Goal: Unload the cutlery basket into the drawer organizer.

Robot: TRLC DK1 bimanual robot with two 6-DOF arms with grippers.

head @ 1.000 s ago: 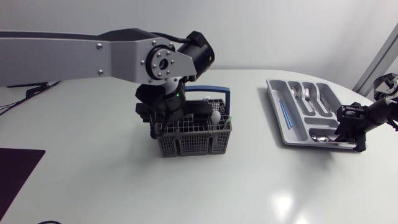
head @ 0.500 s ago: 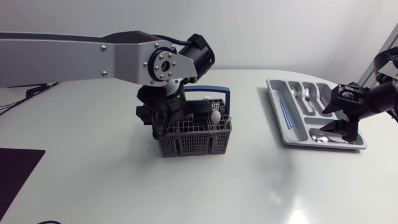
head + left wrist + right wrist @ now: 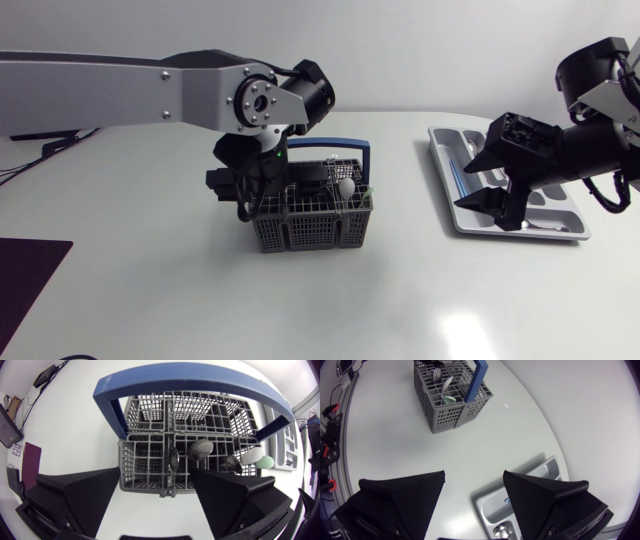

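Note:
The silver spoon is standing bowl up in its own grid opening, so it will come out by itself when I lift, and its neighbours will stay where they are.
The grey cutlery basket (image 3: 310,232) with a blue handle (image 3: 330,147) stands at mid-table. It holds several spoons, among them a dark one (image 3: 172,457) and a pale one (image 3: 261,457). My left gripper (image 3: 248,205) hangs open over the basket's left side, with the basket's near wall (image 3: 150,485) between its fingers (image 3: 75,495). The grey drawer organizer (image 3: 442,150) lies at the right, with a blue stick (image 3: 455,183) in one slot and a spoon (image 3: 502,532) in the near compartment. My right gripper (image 3: 480,187) hovers open above the organizer and holds nothing.
A dark mat (image 3: 25,280) lies at the table's front left corner. In the right wrist view the organizer's corner (image 3: 520,500) shows between the fingers and the basket (image 3: 451,390) stands far ahead. Bare white tabletop (image 3: 400,290) lies between basket and organizer.
My right gripper opened and rose from the organizer's front right corner, moving left over the tray. My left gripper shifted slightly left over the basket.

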